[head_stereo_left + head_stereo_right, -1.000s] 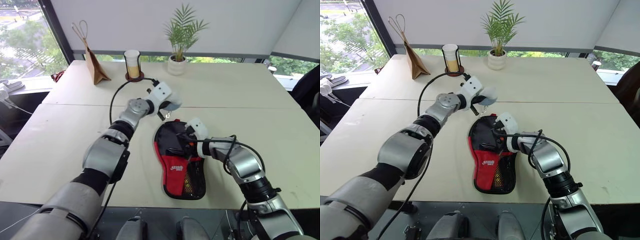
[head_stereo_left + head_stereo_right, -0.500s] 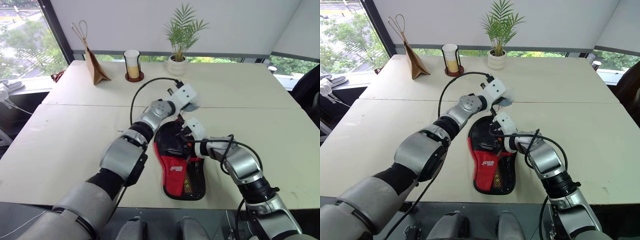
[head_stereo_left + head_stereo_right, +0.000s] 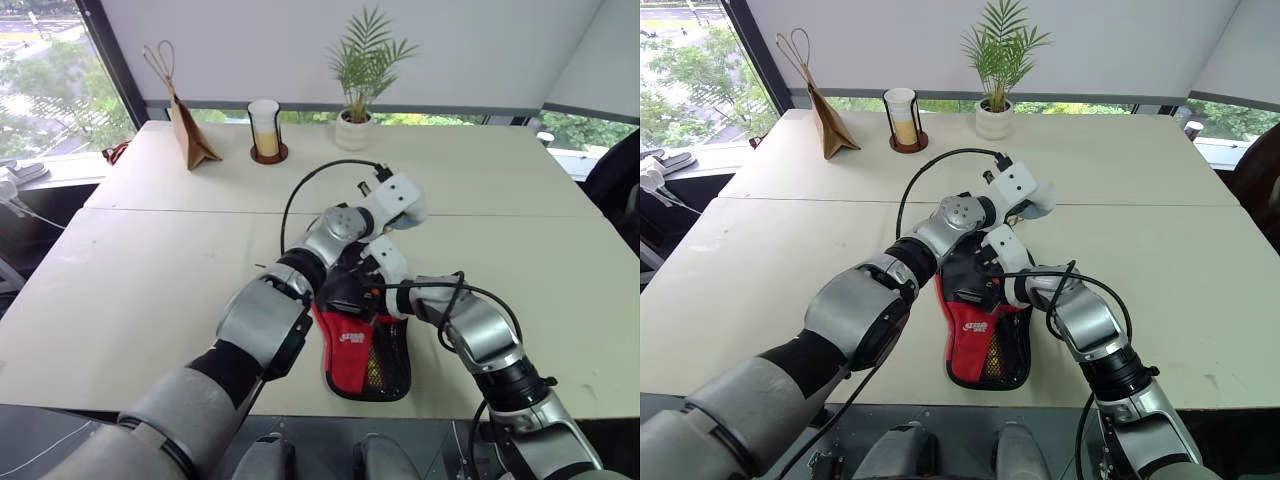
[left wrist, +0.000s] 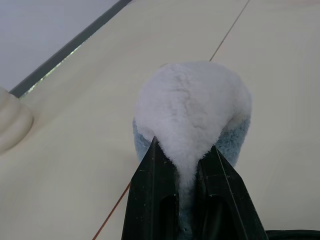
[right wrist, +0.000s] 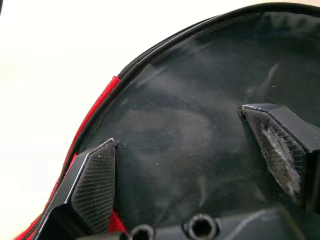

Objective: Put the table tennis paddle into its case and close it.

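Note:
With the fluffy ball (image 3: 410, 216), my left gripper reaches across my right gripper, so next my left gripper steadies the case (image 3: 336, 286) and my right gripper takes the ball.
The case (image 3: 352, 345), black with a red panel and a mesh pocket, lies flat near the table's front edge, its round end away from me. My left gripper (image 4: 182, 150) is shut on the case's grey-blue fluffy ball (image 4: 192, 105), held well above the table at the far right of the round end (image 3: 1033, 206). Over that round end my right gripper (image 5: 178, 125) stands open, fingers spread on a smooth black surface ringed by a black rim and a red edge. I cannot tell whether that surface is the table tennis paddle or the case's own panel.
At the table's far side stand a brown paper bag (image 3: 188, 135), a cup in a black holder (image 3: 265, 128) and a potted plant (image 3: 357, 118). A seam (image 3: 150, 210) crosses the table. A dark chair (image 3: 618, 190) shows at the right edge.
My left gripper has carried the fluffy ball to the right, from the upper left of the case's round end across to its upper right. The right gripper has stayed on the case.

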